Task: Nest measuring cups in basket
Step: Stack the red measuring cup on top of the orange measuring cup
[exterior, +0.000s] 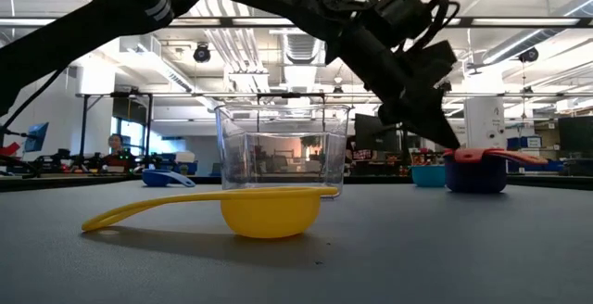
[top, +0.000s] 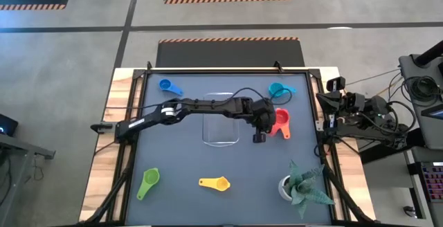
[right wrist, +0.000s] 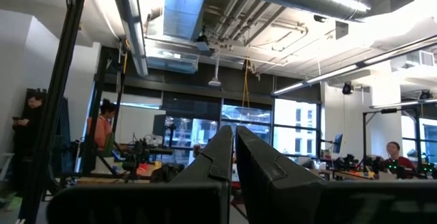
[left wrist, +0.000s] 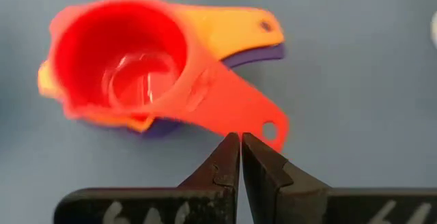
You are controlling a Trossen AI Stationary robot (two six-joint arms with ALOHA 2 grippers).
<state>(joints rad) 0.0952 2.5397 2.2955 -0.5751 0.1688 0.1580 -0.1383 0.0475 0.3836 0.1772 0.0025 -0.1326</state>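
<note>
The red cup's handle (left wrist: 232, 101) is angled away from the orange one below it. My right gripper should therefore push the orange handle's far edge (left wrist: 229, 12) toward my left gripper.
A red measuring cup (left wrist: 119, 57) sits nested in an orange one (left wrist: 225, 26), which sits in a purple one (left wrist: 256, 54). This stack (top: 281, 123) stands on the dark mat right of the clear basket (top: 221, 120). My left gripper (left wrist: 240, 136) is shut, slanting down, with its tips at the edge of the red cup's handle. Teal (top: 279, 91), blue (top: 168, 86), green (top: 148, 183) and yellow (top: 214, 183) cups lie singly on the mat. My right gripper (right wrist: 234, 132) is shut, raised at the table's right edge, pointing into the room. My left gripper's shut fingertips stand at the long edge of the red cup's handle (left wrist: 235, 118), near its free end with the hole, coming slanting down from the table's left. I cannot tell whether they touch it. The stack rests upright on the mat.
A white pot with a green plant (top: 301, 185) stands at the near right corner. The basket (exterior: 283, 151) stands mid-table under my left arm. The yellow cup (exterior: 259, 207) lies nearest the front edge.
</note>
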